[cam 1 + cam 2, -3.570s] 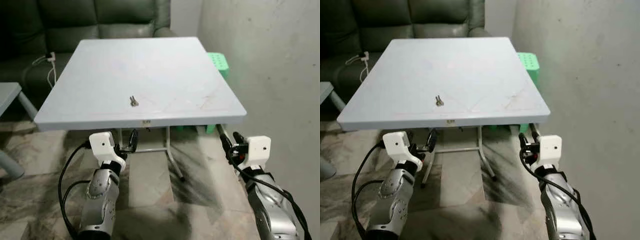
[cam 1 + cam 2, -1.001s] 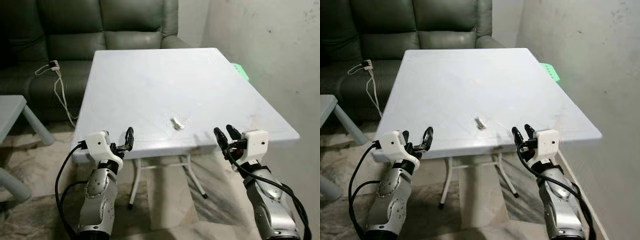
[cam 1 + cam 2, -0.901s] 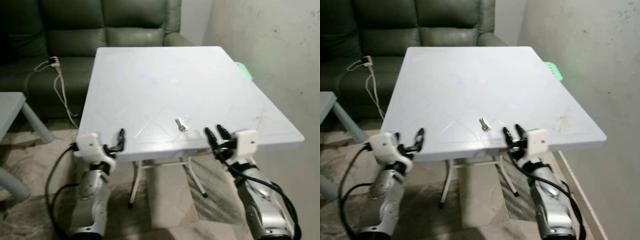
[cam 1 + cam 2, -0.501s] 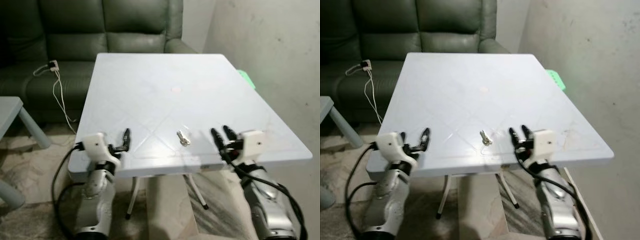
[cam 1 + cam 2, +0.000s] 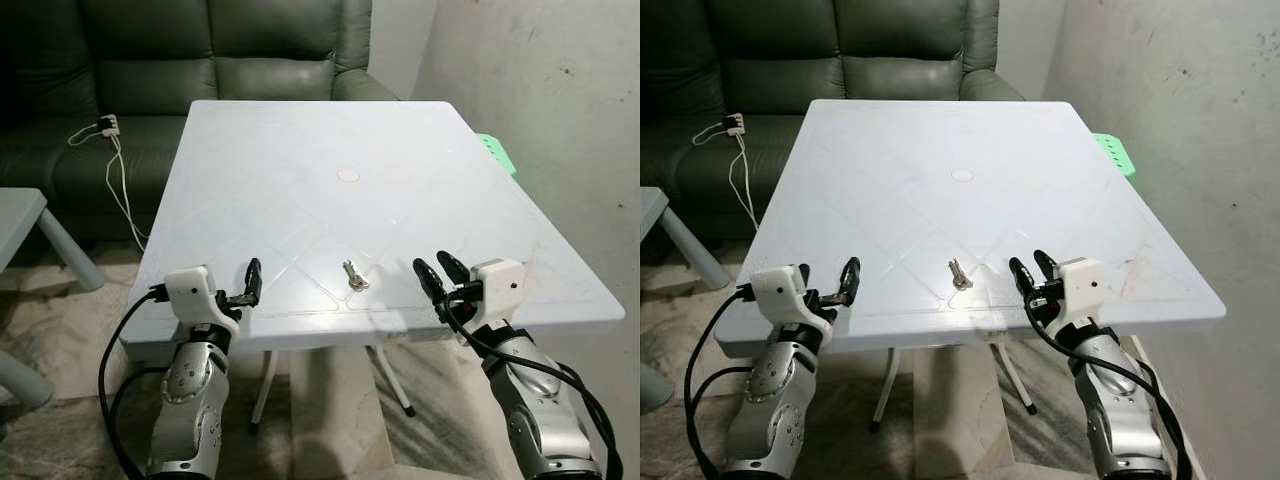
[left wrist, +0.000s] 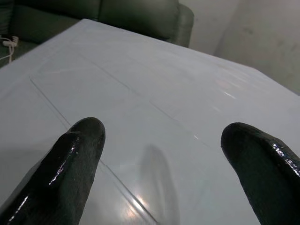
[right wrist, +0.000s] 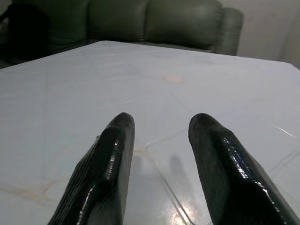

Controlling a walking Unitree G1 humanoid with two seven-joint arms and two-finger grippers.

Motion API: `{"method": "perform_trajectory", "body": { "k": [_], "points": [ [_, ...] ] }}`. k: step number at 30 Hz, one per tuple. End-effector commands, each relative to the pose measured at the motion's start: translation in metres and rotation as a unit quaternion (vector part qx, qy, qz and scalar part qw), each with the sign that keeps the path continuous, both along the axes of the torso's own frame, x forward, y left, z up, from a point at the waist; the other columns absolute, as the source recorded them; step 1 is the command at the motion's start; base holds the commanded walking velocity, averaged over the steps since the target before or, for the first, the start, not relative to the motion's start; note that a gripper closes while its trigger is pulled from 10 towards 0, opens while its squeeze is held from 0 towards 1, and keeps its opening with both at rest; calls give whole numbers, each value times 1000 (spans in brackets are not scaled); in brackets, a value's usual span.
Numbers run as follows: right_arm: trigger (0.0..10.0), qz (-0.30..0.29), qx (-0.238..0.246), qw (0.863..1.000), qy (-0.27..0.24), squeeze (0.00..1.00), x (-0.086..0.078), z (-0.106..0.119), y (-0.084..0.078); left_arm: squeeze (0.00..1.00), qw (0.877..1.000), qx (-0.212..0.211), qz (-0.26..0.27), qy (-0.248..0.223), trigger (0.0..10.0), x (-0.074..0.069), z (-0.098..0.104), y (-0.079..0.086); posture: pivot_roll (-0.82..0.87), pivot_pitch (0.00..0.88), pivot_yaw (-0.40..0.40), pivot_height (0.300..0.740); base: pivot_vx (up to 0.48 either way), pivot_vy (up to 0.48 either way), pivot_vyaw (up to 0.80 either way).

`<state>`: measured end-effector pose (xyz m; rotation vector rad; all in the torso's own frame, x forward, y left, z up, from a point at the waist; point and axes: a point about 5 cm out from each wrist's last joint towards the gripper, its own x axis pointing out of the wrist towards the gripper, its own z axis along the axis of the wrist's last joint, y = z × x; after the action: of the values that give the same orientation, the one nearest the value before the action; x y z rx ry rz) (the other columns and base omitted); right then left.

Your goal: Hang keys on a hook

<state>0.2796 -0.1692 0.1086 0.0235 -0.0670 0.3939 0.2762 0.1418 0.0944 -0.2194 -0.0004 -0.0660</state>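
The keys' blades [image 5: 349,268] are together and point away from me. The bunch of keys [image 5: 357,282] will come up pressed together with blade tips sticking out when I lift it.
A small bunch of silver keys [image 5: 350,275] lies flat on the pale blue table [image 5: 330,130], close to its near edge. My right gripper [image 5: 431,262] hovers over the tabletop a short way to the right of the keys, open and holding nothing. Its two black fingers [image 7: 112,154] point across the table in the right wrist view. My left gripper [image 5: 248,285] sits at the near edge to the left of the keys, farther off. Its fingers [image 6: 77,154] are spread wide and it is open.
A dark green sofa [image 5: 200,60] stands behind the table, with a white charger and cable [image 5: 110,140] on its seat. A second small table [image 5: 20,215] is at the left. A green stool [image 5: 497,152] and a bare wall [image 5: 560,120] close off the right side.
The camera has come closer to the table and risen. Both grippers, below the table edge 3.6 s ago, now sit at tabletop height on either side of the keys.
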Motion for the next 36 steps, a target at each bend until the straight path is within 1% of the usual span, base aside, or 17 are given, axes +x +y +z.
{"method": "perform_trajectory", "body": {
  "k": [1, 6, 7, 9, 13, 15, 19, 20, 22, 25, 26, 28, 33, 36],
  "points": [
    [10000, 12, -11, 1000, -1, 1000, 1, 2, -1, 0, 1000, 6, -16, -3, 10000, -2, 3, -5, 15, 50, -90, 740, 0, 0, 0],
    [10000, 32, -25, 999, -2, 1000, 3, 1, -1, 0, 999, 24, -31, -7, 10000, -7, 4, -9, 23, 61, -95, 740, 0, 0, 0],
    [10000, 37, -32, 999, -2, 1000, 7, 0, -2, 0, 999, 33, -39, -10, 10000, -10, 5, -11, 27, 65, -94, 740, 0, 0, 0],
    [10000, 41, -35, 999, -2, 1000, 9, 0, -2, 0, 999, 34, -42, -8, 10000, -10, 5, -12, 29, 67, -94, 740, 0, 0, 0],
    [10000, 62, -54, 997, -4, 1000, 20, -1, 2, 0, 997, 43, -65, -11, 10000, -15, 7, -19, 34, 76, -91, 740, 0, 0, 0],
    [10000, 65, -57, 996, -5, 1000, 22, -1, 3, 0, 997, 42, -69, -11, 10000, -16, 7, -20, 34, 76, -91, 740, 0, 0, 0],
    [10000, 79, -75, 994, 1, 1000, 33, -1, 7, 0, 995, 52, -83, -11, 10000, -20, 9, -23, 43, 98, -85, 740, 0, 0, 0],
    [10000, 88, -79, 993, 1, 0, 36, 0, 9, 0, 995, 51, -87, -11, 10000, -21, 9, -24, 48, 101, -87, 740, 0, 0, 0],
    [10000, 103, -83, 991, 2, 0, 42, 0, 14, 0, 994, 53, -92, -8, 10000, -23, 9, -26, 50, 107, -89, 740, 0, 0, 0],
    [10000, 124, -84, 989, 7, 0, 45, 0, 18, 0, 994, 53, -94, -8, 10000, -25, 10, -27, 57, 111, -93, 740, 0, 0, 0],
    [10000, 141, -87, 986, 8, 0, 47, 0, 22, 0, 994, 53, -95, -7, 10000, -26, 11, -28, 60, 112, -94, 740, 0, 0, 0],
    [10000, 145, -89, 985, 8, 0, 48, 0, 23, 0, 994, 53, -95, -7, 10000, -26, 11, -28, 63, 114, -98, 740, 0, 0, 0],
    [10000, 208, -88, 974, 18, 0, 52, 1, 34, 0, 994, 52, -93, -4, 10000, -30, 12, -30, 69, 118, -105, 740, 0, 0, 0],
    [10000, 220, -79, 972, 22, 0, 53, 3, 37, 0, 995, 50, -92, -3, 10000, -30, 12, -30, 74, 120, -111, 740, 0, 0, 0]
  ]
}}
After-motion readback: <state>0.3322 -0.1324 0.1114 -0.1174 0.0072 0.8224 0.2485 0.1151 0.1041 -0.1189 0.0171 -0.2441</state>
